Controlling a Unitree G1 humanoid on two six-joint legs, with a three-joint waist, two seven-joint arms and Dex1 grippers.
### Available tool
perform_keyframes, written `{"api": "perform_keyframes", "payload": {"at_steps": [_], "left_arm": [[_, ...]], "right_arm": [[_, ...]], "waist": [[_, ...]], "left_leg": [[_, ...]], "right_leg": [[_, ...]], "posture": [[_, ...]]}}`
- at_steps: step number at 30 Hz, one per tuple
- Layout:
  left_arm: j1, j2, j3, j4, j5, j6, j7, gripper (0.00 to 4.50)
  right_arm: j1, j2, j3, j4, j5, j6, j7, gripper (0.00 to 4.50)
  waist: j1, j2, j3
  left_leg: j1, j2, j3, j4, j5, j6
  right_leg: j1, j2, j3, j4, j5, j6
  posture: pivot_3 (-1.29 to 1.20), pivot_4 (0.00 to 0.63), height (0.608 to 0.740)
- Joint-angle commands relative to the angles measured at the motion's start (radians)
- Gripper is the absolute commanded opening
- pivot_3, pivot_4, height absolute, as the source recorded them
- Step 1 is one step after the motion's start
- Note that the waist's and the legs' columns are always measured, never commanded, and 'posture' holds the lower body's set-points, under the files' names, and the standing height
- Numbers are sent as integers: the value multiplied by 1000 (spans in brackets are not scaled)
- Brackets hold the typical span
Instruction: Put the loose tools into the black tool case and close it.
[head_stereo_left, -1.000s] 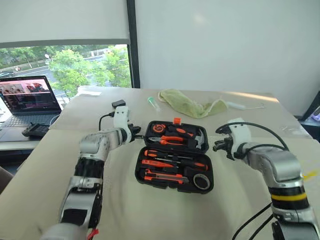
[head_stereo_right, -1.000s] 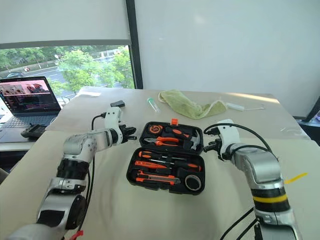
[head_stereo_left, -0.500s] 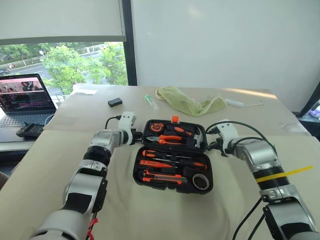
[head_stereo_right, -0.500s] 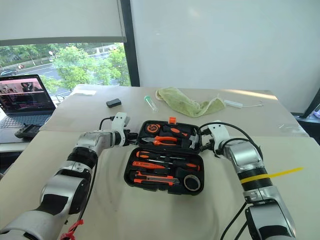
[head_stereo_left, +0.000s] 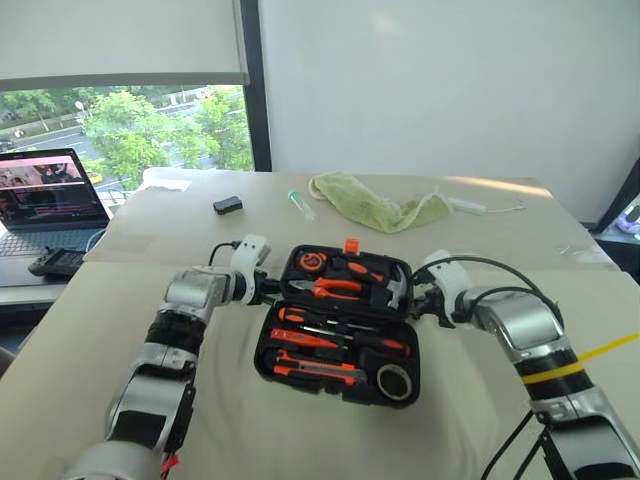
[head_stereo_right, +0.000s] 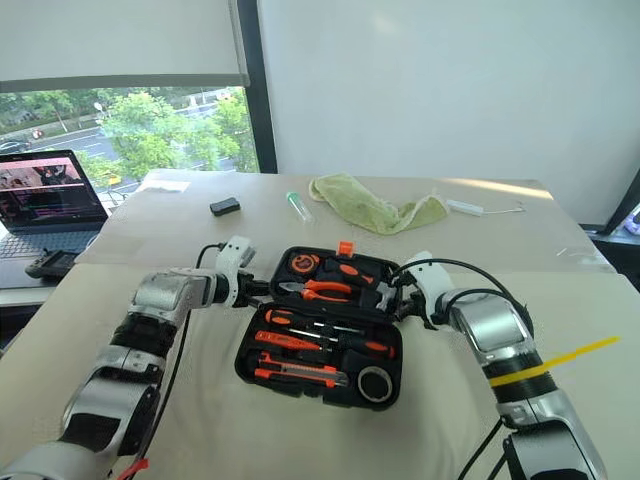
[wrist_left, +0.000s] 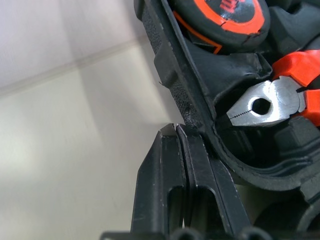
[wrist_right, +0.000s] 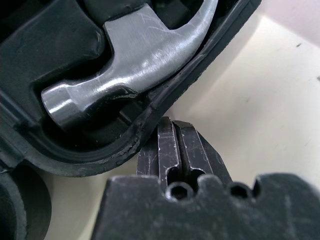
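Observation:
The far case half's rounded corner (head_stereo_left: 285, 294) near the hinge has my left gripper's fingers at it, so my left gripper should go farther up that half's side rim (head_stereo_left: 288, 264) before it closes the case.
The black tool case (head_stereo_left: 418, 345) lies open on the cream table. In its near half sit two long screwdrivers (head_stereo_left: 320, 340), a utility knife (head_stereo_left: 315, 368) and a grey tape ring (head_stereo_left: 394, 381). The far half holds pliers (head_stereo_left: 335, 290), a hammer (head_stereo_left: 395, 285) and a tape measure (head_stereo_left: 313, 262). My left gripper (head_stereo_left: 272, 287) is shut, its tips against the far half's left rim (wrist_left: 170, 75). My right gripper (head_stereo_left: 412, 297) is shut too, tucked at the right rim (wrist_right: 150, 120) beside the hammer head (wrist_right: 135, 60). Neither holds anything.
A laptop (head_stereo_left: 45, 195) and a dark device (head_stereo_left: 55, 262) sit at the far left. Behind the case lie a small black box (head_stereo_left: 228, 205), a clear tube (head_stereo_left: 297, 203), a green cloth (head_stereo_left: 375, 207) and a white stick (head_stereo_left: 470, 207).
Both grippers have sunk and closed in on the far half's two side edges, wrists turning inward. The camera view has also shifted.

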Motion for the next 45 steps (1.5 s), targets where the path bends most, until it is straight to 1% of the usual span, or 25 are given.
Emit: {"api": "perform_keyframes", "payload": {"at_steps": [1,5,8,9,10,11,12,14,15,16,17,18,20,23,25,27,32,38,40,41,42,43,45], "left_arm": [[108,-31,5,-310,-107,202,6,96],[223,-40,83,-550,-144,370,74,96],[243,-56,144,-606,-147,395,121,96],[248,-40,154,-618,-143,385,125,14],[252,-23,162,-629,-140,367,128,295],[245,-17,190,-635,-146,372,133,562],[236,-11,213,-640,-152,377,137,823],[218,15,223,-658,-144,358,151,1566],[200,24,225,-660,-139,361,165,1831],[178,31,224,-658,-144,380,172,2311],[154,39,219,-651,-148,418,180,2560],[127,51,202,-639,-137,461,201,2904],[57,28,209,-582,-129,534,242,2904],[-45,-20,228,-463,-134,586,271,2904],[-94,-36,203,-379,-116,589,295,2904],[-120,-59,201,-309,-97,574,331,2904],[-131,-73,183,-233,-77,561,383,2904],[-96,-78,150,-216,-74,552,407,2904],[-79,-94,143,-205,-80,550,407,2387],[-74,-98,141,-203,-81,548,408,2225],[-69,-111,157,-195,-85,555,412,1889],[-67,-120,170,-189,-89,559,414,1449],[-62,-127,180,-189,-94,552,413,785]], "right_arm": [[52,26,19,-152,43,39,18,0],[99,32,-28,-220,39,74,-19,0],[112,-1,-40,-244,15,71,-33,0],[115,-24,-50,-257,16,77,-28,289],[120,-45,-62,-276,20,87,-22,621],[121,-59,-87,-297,28,108,-25,837],[121,-67,-111,-315,34,128,-32,1205],[110,-67,-175,-345,63,196,-42,1893],[95,-58,-212,-358,90,242,-38,2163],[76,-47,-241,-367,115,284,-35,2591],[54,-30,-265,-368,136,316,-34,2598],[30,-10,-287,-361,153,345,-38,2598],[-20,18,-292,-317,163,376,-56,2598],[-83,58,-282,-219,160,383,-87,2598],[-118,61,-241,-133,144,357,-98,2598],[-137,49,-201,-67,130,332,-98,2598],[-161,23,-168,-10,129,314,-89,2598],[-154,14,-136,25,134,308,-78,2598],[-146,24,-126,69,126,283,-77,2095],[-146,28,-124,84,124,275,-77,1942],[-144,30,-121,96,124,268,-72,1622],[-144,30,-119,103,123,262,-68,1226],[-141,28,-115,109,123,250,-60,589]], "waist": [[2,0,0],[4,0,0],[9,0,0],[12,0,0],[15,0,0],[17,0,0],[17,0,0],[18,0,0],[20,0,0],[22,0,0],[22,0,0],[23,0,0],[20,0,0],[19,0,0],[19,0,0],[17,0,0],[8,0,0],[5,0,0],[6,0,0],[6,0,0],[7,0,0],[8,0,0],[10,0,0]], "left_leg": [[0,0,0,0,0,0],[1,0,0,1,0,0],[1,0,0,2,0,0],[1,0,0,3,0,0],[0,0,0,3,0,0],[0,-1,0,3,0,0],[1,0,0,3,0,0],[1,0,0,3,0,0],[1,0,-1,4,0,0],[1,0,-1,4,0,0],[1,0,-1,4,0,0],[1,0,-1,5,0,0],[3,0,-1,5,0,1],[5,-1,-1,5,-2,4],[5,-1,-1,5,-1,4],[5,-2,-1,5,2,-2],[3,-2,-1,3,3,-3],[2,-1,-1,3,4,-3],[3,-1,-1,3,4,-3],[3,-1,-1,3,4,-3],[4,-1,-1,3,4,-3],[5,-1,-1,4,3,-3],[9,-1,-1,3,3,-2]], "right_leg": [[0,0,0,0,0,0],[1,0,1,1,0,0],[1,-1,1,2,0,0],[1,-1,1,3,0,0],[1,-1,1,3,0,0],[1,-2,1,4,0,0],[1,-1,1,5,0,0],[0,-1,1,6,0,-1],[0,-1,1,7,0,-1],[0,-2,1,8,0,-1],[0,-1,1,8,0,-1],[0,-2,1,8,0,-1],[1,-1,2,9,1,-2],[2,0,2,10,1,-2],[3,0,1,11,1,-3],[3,0,1,11,1,-2],[-1,-1,2,10,1,-2],[0,-1,2,10,1,-2],[0,-1,2,10,1,-2],[0,-1,2,10,1,-2],[1,-1,2,10,1,-2],[3,-2,2,10,1,-3],[6,-2,2,10,1,-3]], "posture": [[0,150,740],[0,150,740],[0,150,740],[0,150,740],[0,150,740],[0,150,740],[0,150,740],[0,150,740],[0,150,740],[0,150,740],[0,150,740],[0,150,740],[0,150,740],[0,150,740],[0,150,740],[0,150,740],[0,150,740],[0,150,740],[0,150,740],[0,150,740],[0,150,740],[0,150,740],[0,150,740]]}}
